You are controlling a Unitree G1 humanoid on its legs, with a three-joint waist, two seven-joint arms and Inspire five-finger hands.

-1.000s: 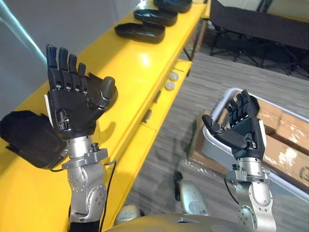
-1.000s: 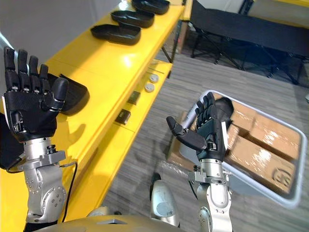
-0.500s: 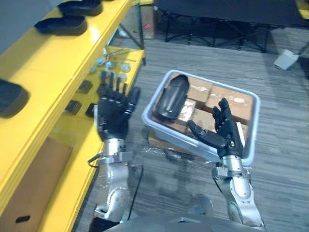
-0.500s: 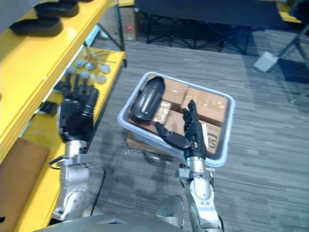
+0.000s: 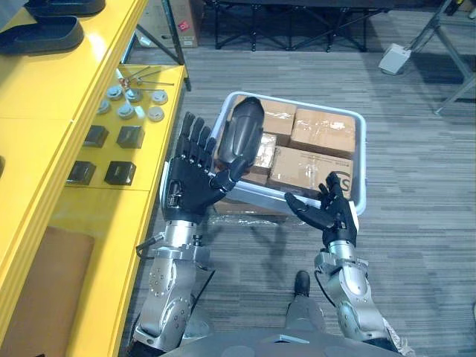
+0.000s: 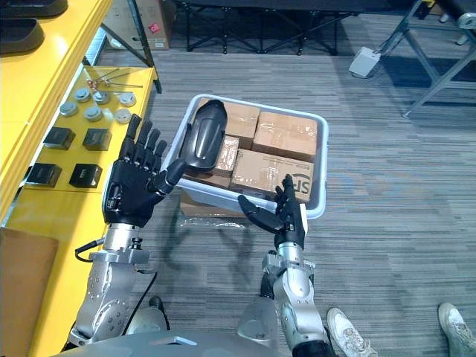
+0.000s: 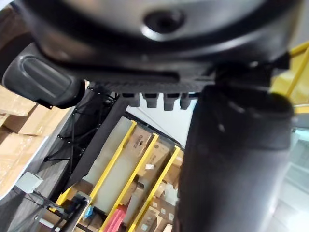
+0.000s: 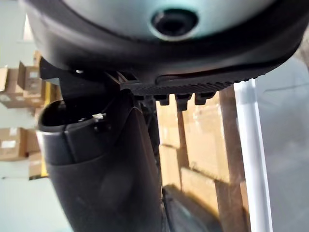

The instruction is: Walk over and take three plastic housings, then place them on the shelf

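Note:
A single dark outline of the housing [image 5: 243,130] shows across taped cardboard boxes [image 5: 265,154], so the robot should expect only box tops to be hidden under the housing when it lifts it.
A dark plastic housing [image 5: 242,134] lies on the cardboard boxes in a light grey bin [image 5: 362,165] on the floor. Two more dark housings [image 5: 41,33] rest on the yellow shelf [image 5: 52,97] at the upper left. My left hand [image 5: 192,182] is raised with straight fingers, open and holding nothing, just left of the bin and close to the housing in it. Near the bin's front edge my right hand [image 5: 331,212] is open too, palm up and bare. In the left wrist view the housing [image 7: 38,82] shows at the left edge, across from the thumb.
Small black blocks [image 5: 119,172] and round metal parts [image 5: 134,111] lie on the lower yellow shelf. Brown cardboard boxes [image 5: 321,132] fill the bin. A folding black frame [image 6: 253,22] stands at the back. A person's shoes [image 6: 346,331] show at the lower right on the carpet.
The camera has turned from the shelf towards the floor, bringing the bin closer and more central. Both hands stay open and have come down nearer the bin.

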